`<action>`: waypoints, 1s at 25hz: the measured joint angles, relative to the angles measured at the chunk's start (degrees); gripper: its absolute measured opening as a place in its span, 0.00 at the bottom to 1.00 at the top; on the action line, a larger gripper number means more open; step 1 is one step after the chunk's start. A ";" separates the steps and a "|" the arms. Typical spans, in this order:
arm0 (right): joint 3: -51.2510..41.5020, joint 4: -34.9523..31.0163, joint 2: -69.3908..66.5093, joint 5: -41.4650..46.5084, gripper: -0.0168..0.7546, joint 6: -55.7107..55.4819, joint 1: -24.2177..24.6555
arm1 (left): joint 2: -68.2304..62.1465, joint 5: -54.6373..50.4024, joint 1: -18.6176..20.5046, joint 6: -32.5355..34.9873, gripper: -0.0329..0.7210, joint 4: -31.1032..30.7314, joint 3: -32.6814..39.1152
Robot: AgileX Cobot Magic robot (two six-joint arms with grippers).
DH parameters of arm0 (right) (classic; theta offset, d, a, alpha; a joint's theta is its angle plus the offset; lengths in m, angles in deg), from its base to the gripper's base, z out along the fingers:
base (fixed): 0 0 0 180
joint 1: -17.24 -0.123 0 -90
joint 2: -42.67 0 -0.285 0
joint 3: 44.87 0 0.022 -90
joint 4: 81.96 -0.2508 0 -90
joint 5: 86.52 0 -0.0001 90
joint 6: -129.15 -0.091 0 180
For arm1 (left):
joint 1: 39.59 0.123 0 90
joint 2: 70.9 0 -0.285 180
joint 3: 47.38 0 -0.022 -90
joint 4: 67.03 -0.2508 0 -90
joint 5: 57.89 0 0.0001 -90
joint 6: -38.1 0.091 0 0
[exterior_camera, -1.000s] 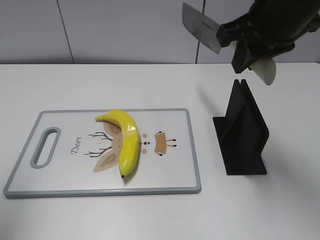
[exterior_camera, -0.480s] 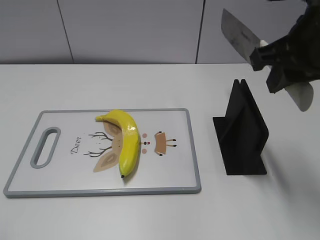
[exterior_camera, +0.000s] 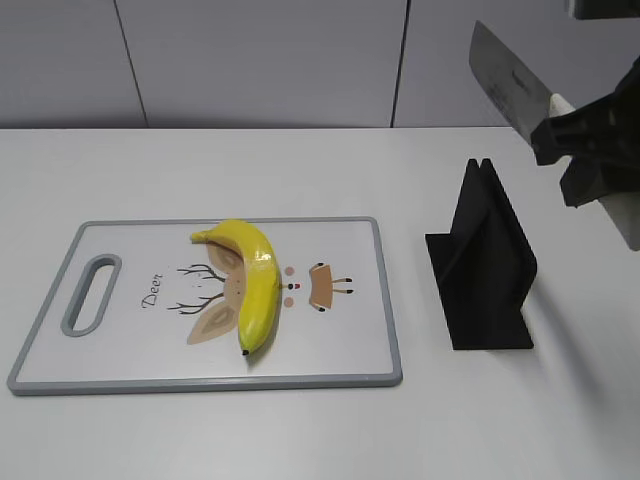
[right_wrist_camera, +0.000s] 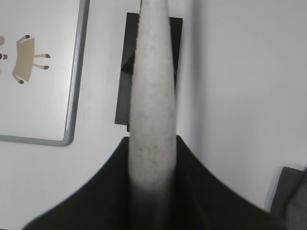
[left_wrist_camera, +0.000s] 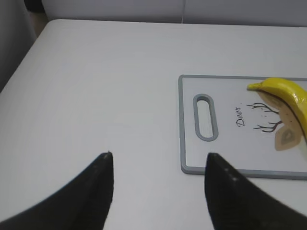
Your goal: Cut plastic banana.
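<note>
My right gripper should keep moving the knife down, because the knife's blade (exterior_camera: pixel 511 76) hangs lined up above the black knife stand's slot (exterior_camera: pixel 483 172). It should let go once the blade sits inside.
The plastic banana (exterior_camera: pixel 255 285) lies whole on the white deer-print cutting board (exterior_camera: pixel 340 340), stem end toward the back. It also shows at the right edge of the left wrist view (left_wrist_camera: pixel 288 91). My right gripper (exterior_camera: pixel 590 150) is shut on the pale handle (right_wrist_camera: pixel 151 96) of a knife. It holds the knife high at the far right, and the blade (exterior_camera: pixel 510 80) points up and left, above the black knife stand (exterior_camera: pixel 490 265). My left gripper (left_wrist_camera: pixel 158 167) is open and empty over bare table, left of the board (left_wrist_camera: pixel 225 153). It is out of the exterior view.
The black knife stand (right_wrist_camera: pixel 125 96) stands upright on the table just right of the board's grey rim (right_wrist_camera: pixel 74 96). The board has a handle slot (exterior_camera: pixel 90 292) at its left end. A grey wall runs along the back of the white table.
My right gripper has carried the knife to the right, from above the stand's left side to the frame's right edge. The banana and the board have not moved.
</note>
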 joint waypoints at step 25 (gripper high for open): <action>-13.35 -2.91 0.06 -10.05 0.23 -5.29 0.00 | 2.43 0.24 -3.78 -0.27 0.77 -0.37 2.14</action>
